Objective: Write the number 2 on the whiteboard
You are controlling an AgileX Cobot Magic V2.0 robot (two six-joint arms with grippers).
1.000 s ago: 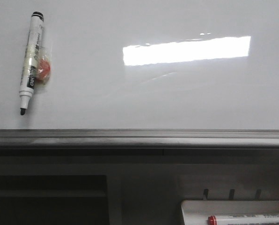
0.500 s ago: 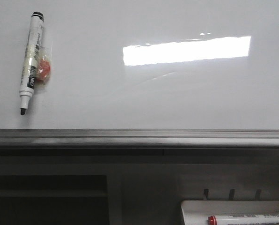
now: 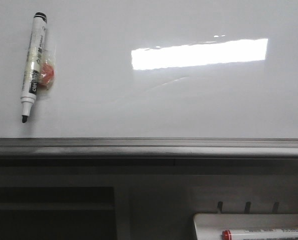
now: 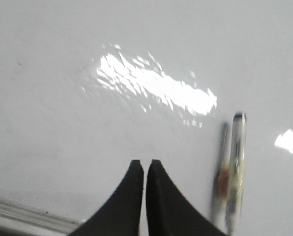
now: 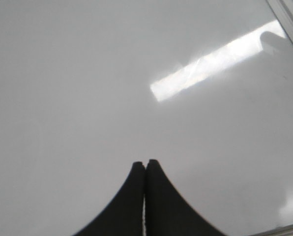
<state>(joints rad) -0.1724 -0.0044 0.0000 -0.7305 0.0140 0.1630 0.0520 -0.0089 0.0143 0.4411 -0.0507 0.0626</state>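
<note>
Clear tape [image 3: 49,57] wraps the orange magnet [image 3: 47,75] to the white marker, so the magnet will come off the whiteboard with the marker when I pull it.
The whiteboard [image 3: 189,100] fills the front view, glossy white with a grey metal bottom edge and a bright rectangular reflection. No number 2 shows on it. A black-tipped white marker [image 3: 33,66] hangs at its upper left, held by an orange magnet [image 3: 47,73]. The marker also shows blurred in the left wrist view [image 4: 235,172], to one side of my left gripper [image 4: 144,163], which is shut and empty. My right gripper [image 5: 146,163] is shut and empty, facing bare board [image 5: 87,88]. Neither gripper shows in the front view.
A small white marker tray [image 3: 249,222] sits below the board at the right, holding a red-capped marker [image 3: 264,233]. The grey board frame [image 3: 149,147] runs across the view. A board edge shows in the right wrist view [image 5: 289,19].
</note>
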